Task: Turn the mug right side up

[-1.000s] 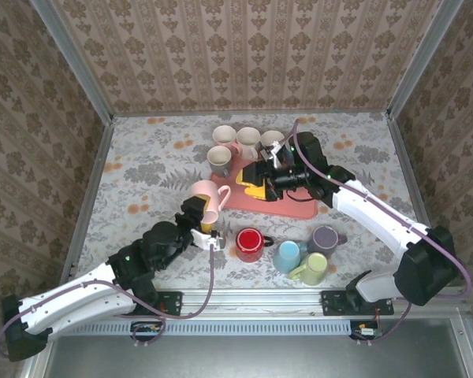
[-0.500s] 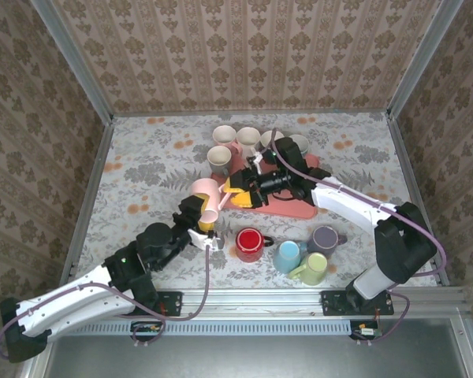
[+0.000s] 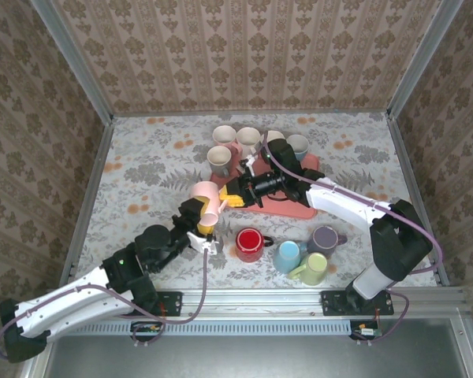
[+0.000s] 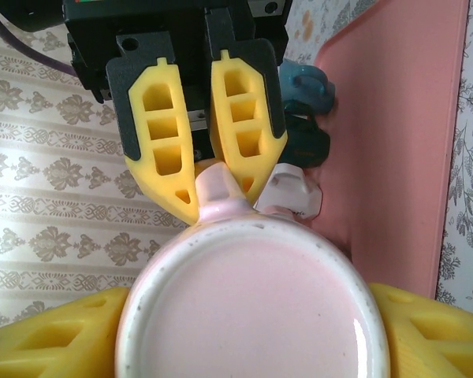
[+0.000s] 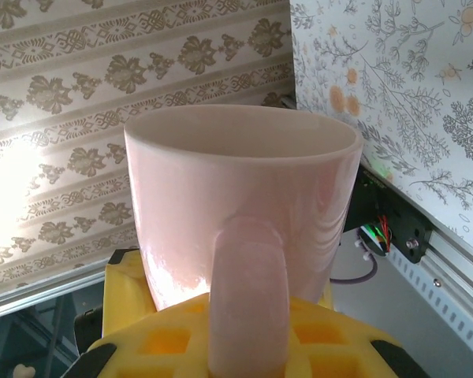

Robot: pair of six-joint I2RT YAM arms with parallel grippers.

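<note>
My left gripper is in the way of the pink mug's base (image 4: pixel 252 307). It should move back so my right gripper can set the mug upright on the tray by its handle (image 5: pixel 249 291).
The pink mug (image 3: pixel 205 192) hangs above the table left of the tray. My left gripper (image 3: pixel 206 217) is shut on its body. In the left wrist view the mug's base (image 4: pixel 252 307) faces the camera, with a yellow finger (image 4: pixel 39 339) on each side. My right gripper (image 3: pixel 229 198) reaches in from the right, and its yellow fingers (image 4: pixel 162 134) straddle the handle (image 4: pixel 217 185) and press on it. In the right wrist view the handle (image 5: pixel 248 299) runs down between the pads (image 5: pixel 165 339), with the mug's rim (image 5: pixel 236 130) at the top.
A pink tray (image 3: pixel 293 208) lies behind the right gripper. Several cream and grey mugs (image 3: pixel 219 160) stand at its far end. A red mug (image 3: pixel 250 244), a blue mug (image 3: pixel 286 256), a green mug (image 3: pixel 314 268) and a purple mug (image 3: pixel 325 236) stand near the front edge.
My right gripper has travelled left off the tray to the pink mug and closed around its handle. The left arm has kept holding the mug almost still.
</note>
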